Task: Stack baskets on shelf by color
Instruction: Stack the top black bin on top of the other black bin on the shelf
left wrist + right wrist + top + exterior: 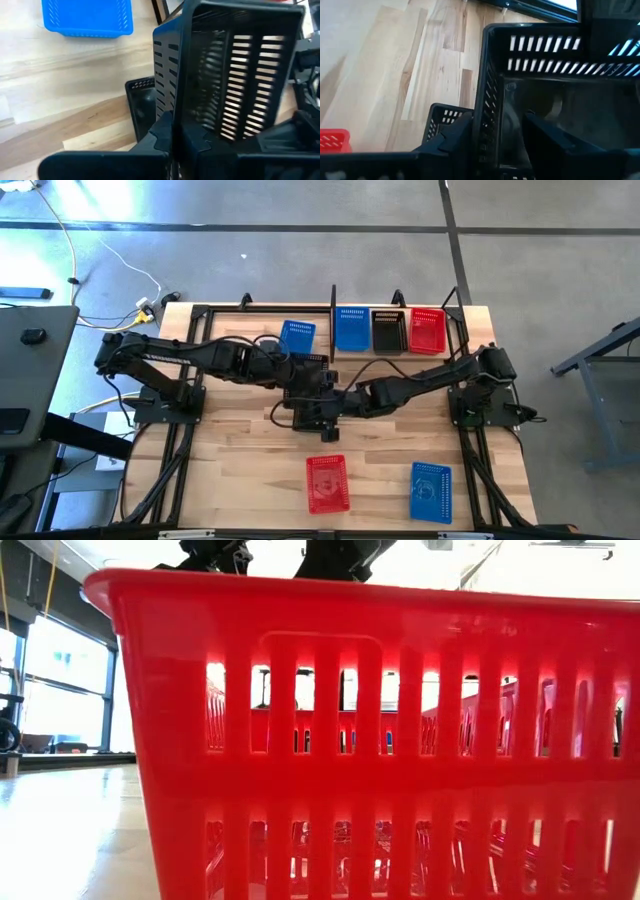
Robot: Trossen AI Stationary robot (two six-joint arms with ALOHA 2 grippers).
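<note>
The robot's right gripper should close on the tilted basket's side [490, 107] before the left gripper opens, because the shelf's black basket [389, 331] stands on the right gripper's side.
Over the table's middle, a black basket [235, 75] is tilted in the air, with my left gripper [175, 142] shut on it. My right gripper [492, 132] is open: one finger stands outside the same basket's wall [487, 100], the other inside. A second black basket [142, 105] lies on the table beneath them. At the far edge, the shelf [333, 305] carries a blue [352, 328], a black [388, 330] and a red basket [427, 330] side by side. My left gripper pinches one side wall of the black basket at its rim [176, 117], one finger inside and one outside. The basket is lifted clear and tipped, its open side turned toward the right arm. My right gripper straddles another wall; I cannot tell whether its fingers touch it.
A blue basket [297, 337] sits on the table left of the shelf. Near the front edge lie a red basket [328, 483], which fills the low view [380, 740], and a blue one [431, 492]. Bare wood lies at the left front.
</note>
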